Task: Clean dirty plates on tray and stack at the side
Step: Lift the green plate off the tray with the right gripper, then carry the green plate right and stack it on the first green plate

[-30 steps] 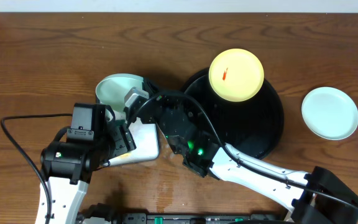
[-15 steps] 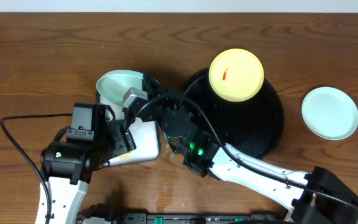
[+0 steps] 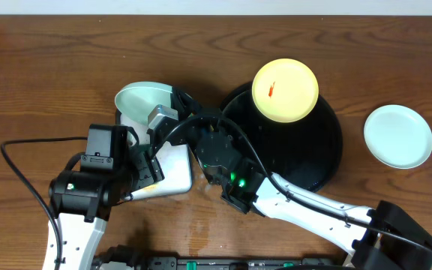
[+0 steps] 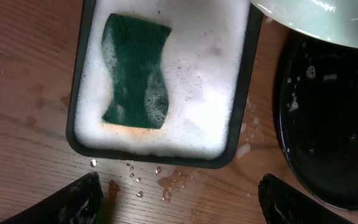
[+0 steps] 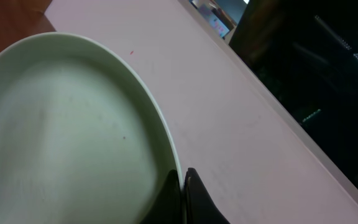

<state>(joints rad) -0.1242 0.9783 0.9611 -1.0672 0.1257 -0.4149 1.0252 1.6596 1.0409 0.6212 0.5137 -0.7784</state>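
The robot's right gripper should go on carrying until both plates nest, and then let go, because the held mint plate's side [image 3: 141, 96] is clean and the other mint plate [image 3: 398, 136] lies bare.
My right gripper [image 5: 183, 198] is shut on the rim of a pale mint green plate [image 3: 142, 101], held tilted above the foam tray; the plate fills the left half of the right wrist view [image 5: 67, 130] and its edge shows in the left wrist view [image 4: 319, 18]. A pale yellow plate [image 3: 285, 90] with a red smear lies on the far part of the round black tray [image 3: 317, 161]. Another mint plate [image 3: 398, 136] lies on the table at the right. My left gripper [image 4: 179, 202] is open and empty over wet wood, just in front of the foam tray.
A white rectangular dark-rimmed tray [image 4: 244, 93] holds soapy foam and a green sponge [image 4: 135, 71]. Water drops lie on the wood [image 4: 166, 180] in front of it. The black tray's wet edge [image 4: 328, 124] is right of it. A cable [image 3: 21, 172] runs at left.
The mint plate in my right gripper has shifted slightly left and up over the foam tray. The left arm has not moved.
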